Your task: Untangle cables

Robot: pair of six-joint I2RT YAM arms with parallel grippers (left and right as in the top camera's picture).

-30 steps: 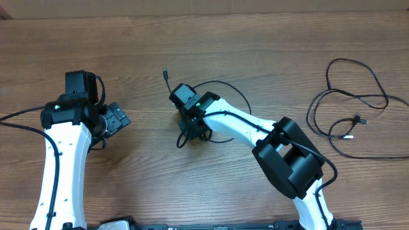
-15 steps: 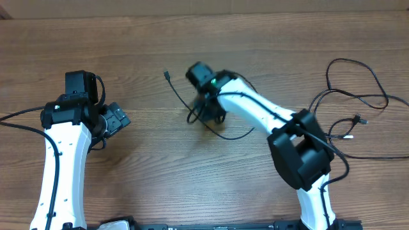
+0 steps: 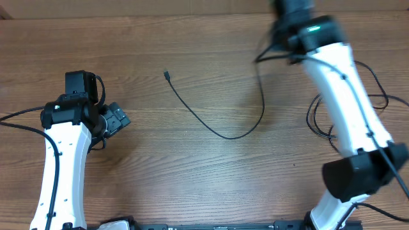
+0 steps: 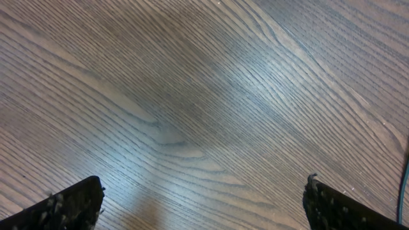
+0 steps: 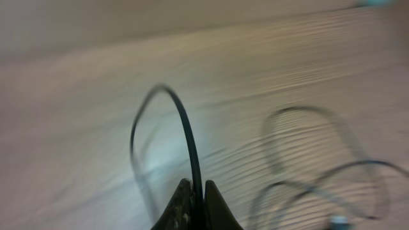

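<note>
The thin black cable's plug (image 3: 167, 75) is clear of the looped cables, so the robot's right gripper should go on pulling the cable until its deep curve (image 3: 232, 138) opens, and then let go.
A thin black cable (image 3: 217, 131) runs from a small plug at upper middle-left, curves down across the table's middle and rises to my right gripper (image 3: 281, 45) near the far edge. In the right wrist view that gripper (image 5: 198, 198) is shut on this cable (image 5: 185, 134), which arches up from between the fingertips. More black cables (image 3: 358, 96) lie looped at the right, partly behind the right arm; they show blurred in the right wrist view (image 5: 307, 185). My left gripper (image 3: 118, 121) is open and empty over bare wood at the left (image 4: 204, 204).
The wooden table (image 3: 192, 185) fills the view. The left arm's thick fixed cable (image 3: 19, 121) trails off the left edge. The right arm (image 3: 345, 108) reaches diagonally over the right-hand cable pile.
My right gripper has swung from the table's middle up and right to the far edge, pulling the cable out of its small coil into one long open curve. The left arm has not moved.
</note>
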